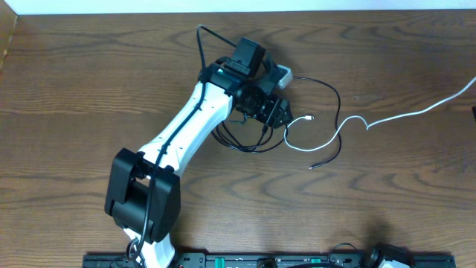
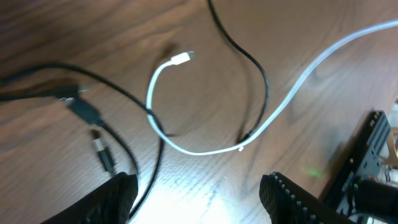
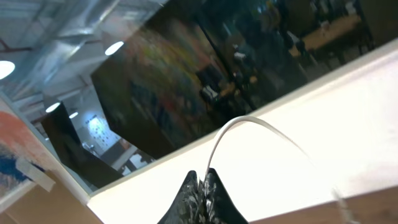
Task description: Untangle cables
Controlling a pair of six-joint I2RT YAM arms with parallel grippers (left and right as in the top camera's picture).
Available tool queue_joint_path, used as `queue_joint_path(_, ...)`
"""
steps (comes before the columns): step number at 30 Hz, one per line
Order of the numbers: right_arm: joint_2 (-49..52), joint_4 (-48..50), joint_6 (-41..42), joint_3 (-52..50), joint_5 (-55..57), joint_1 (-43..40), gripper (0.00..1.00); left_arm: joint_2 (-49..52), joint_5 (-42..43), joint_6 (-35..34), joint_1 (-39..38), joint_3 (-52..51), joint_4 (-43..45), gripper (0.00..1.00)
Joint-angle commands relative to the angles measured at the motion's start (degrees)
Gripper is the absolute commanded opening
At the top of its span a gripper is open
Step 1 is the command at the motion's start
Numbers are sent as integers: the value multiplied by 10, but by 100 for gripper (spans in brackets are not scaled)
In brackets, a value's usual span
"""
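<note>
The white cable (image 2: 205, 153) will come free and leave the black cable behind when I lift it, because the small plug (image 2: 181, 58) lies loose just past the crossing.
The black cable (image 1: 332, 95) lies in loose loops on the wooden table, crossing the white cable (image 1: 338, 134). The white cable's small plug (image 1: 309, 117) lies by my left gripper (image 1: 272, 112), and its long end runs off the right edge. My left gripper (image 2: 199, 199) is open and empty, low over the table just short of the crossing. The left wrist view shows the white cable (image 2: 186, 149), the black cable (image 2: 258, 68) and black plug ends (image 2: 84, 109). My right gripper (image 3: 202, 177) is out of the overhead view, shut on the white cable (image 3: 249, 121) and holding it up.
The left arm (image 1: 186, 130) stretches diagonally from its base (image 1: 141, 193) over the left part of the cables. A black rail (image 1: 245, 260) runs along the table's near edge. A black frame (image 2: 367, 155) stands at the right of the left wrist view.
</note>
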Motion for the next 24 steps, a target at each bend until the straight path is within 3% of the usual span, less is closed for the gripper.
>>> queue_joint_path(1, 4, -10, -9, 2, -55, -30, 1, 3, 15, 43, -26, -3, 2, 68)
queue_joint_path(13, 14, -43, -9, 1, -152, -120, 1, 34, 19, 102, -82, -3, 9, 68)
queue_joint_path(18, 29, -49, -9, 1, -184, -133, 1, 69, 101, 132, -93, -4, 30, 68)
queue_joint_path(24, 45, -51, -2, 1, -207, -134, 1, 110, 115, 132, -105, -4, 61, 68)
